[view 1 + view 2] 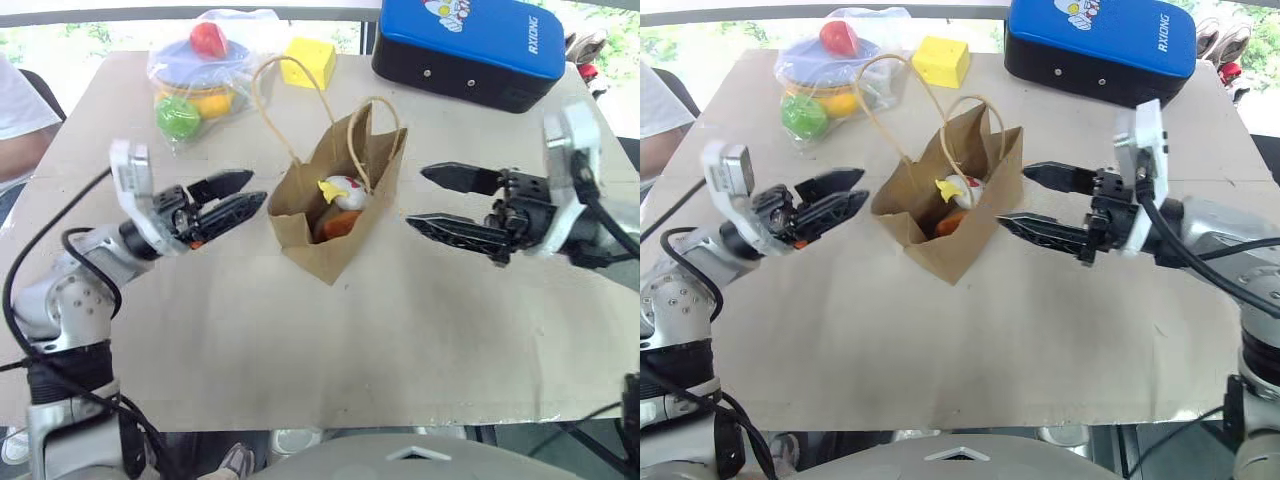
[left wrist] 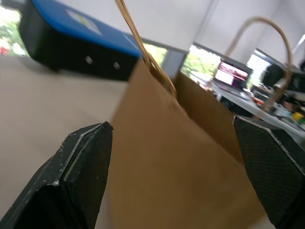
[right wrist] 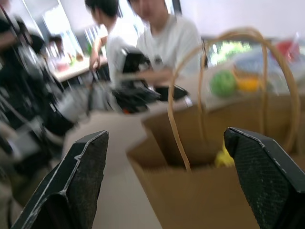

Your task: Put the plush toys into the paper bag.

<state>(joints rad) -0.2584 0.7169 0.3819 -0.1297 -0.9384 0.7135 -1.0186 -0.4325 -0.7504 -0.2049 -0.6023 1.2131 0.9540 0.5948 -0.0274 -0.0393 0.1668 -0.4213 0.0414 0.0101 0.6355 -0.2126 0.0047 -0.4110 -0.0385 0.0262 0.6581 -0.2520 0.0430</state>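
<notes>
I see the paper bag (image 1: 352,226) standing crooked with both plush toys inside, so my left gripper should close on the paper at the bag's near end (image 1: 300,243) and turn the bag until it is square.
The brown paper bag (image 1: 335,215) stands upright in the middle of the table with its mouth open and its cord handles up. Inside it lie both plush toys: the white chicken (image 1: 345,190) on top and the orange-brown lump (image 1: 335,226) under it. My left gripper (image 1: 256,188) hovers just left of the bag, open and holding nothing, its fingers pointing at the bag's side. On the bag's right, my right gripper (image 1: 416,197) is open too and a short way off. The left wrist view has the bag's wall (image 2: 167,157) close between the fingers (image 2: 81,176).
A clear plastic bag of colourful toys (image 1: 200,70) and a yellow block (image 1: 308,62) lie at the back left. A blue and black case (image 1: 470,45) sits at the back right. A person's white sleeve (image 1: 20,110) shows at the left edge.
</notes>
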